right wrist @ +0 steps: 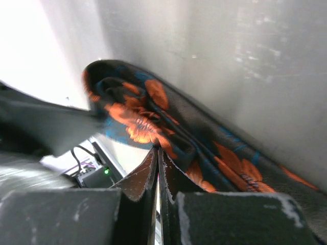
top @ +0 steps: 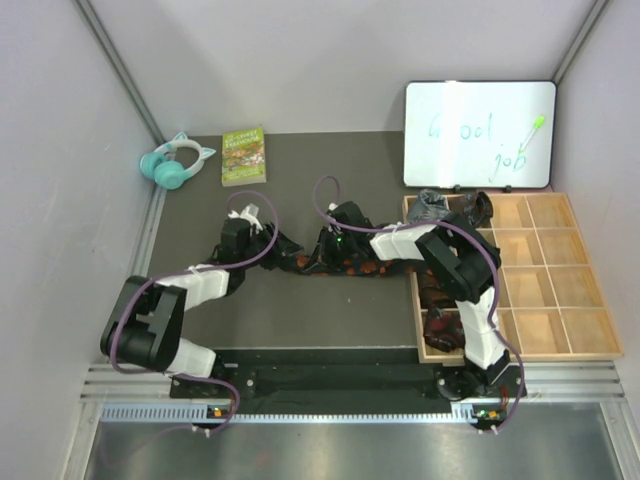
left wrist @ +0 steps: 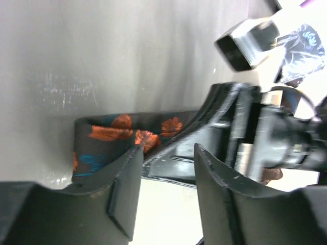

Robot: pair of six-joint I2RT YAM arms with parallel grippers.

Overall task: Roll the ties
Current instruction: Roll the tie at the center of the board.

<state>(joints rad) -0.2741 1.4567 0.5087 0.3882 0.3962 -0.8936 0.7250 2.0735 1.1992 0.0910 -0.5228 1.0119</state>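
Note:
My right gripper is blocking the tie ahead of the tie's folded end. My left gripper should first pinch the fold's outer edge (left wrist: 85, 150), and then my right gripper should back away.
The black tie with orange-red blotches (top: 365, 268) lies as a strip on the dark table, and its right end runs into the wooden tray. Its left end is folded over (right wrist: 138, 115). My right gripper (right wrist: 158, 150) is shut, its tips pinching the edge of this folded end; in the top view this gripper (top: 325, 258) is at the tie's left end. My left gripper (left wrist: 168, 150) is open and empty, just left of the fold (left wrist: 117, 135); it also shows in the top view (top: 290, 260). A grey roll (top: 430, 207) and a dark brown roll (top: 478, 208) sit in the tray's back compartments.
The wooden compartment tray (top: 560, 290) fills the right side; more dark fabric (top: 440, 325) lies in its near left compartments under the right arm. A whiteboard (top: 480, 135) leans at the back right. A green book (top: 243, 155) and teal headphones (top: 175, 163) lie at the back left.

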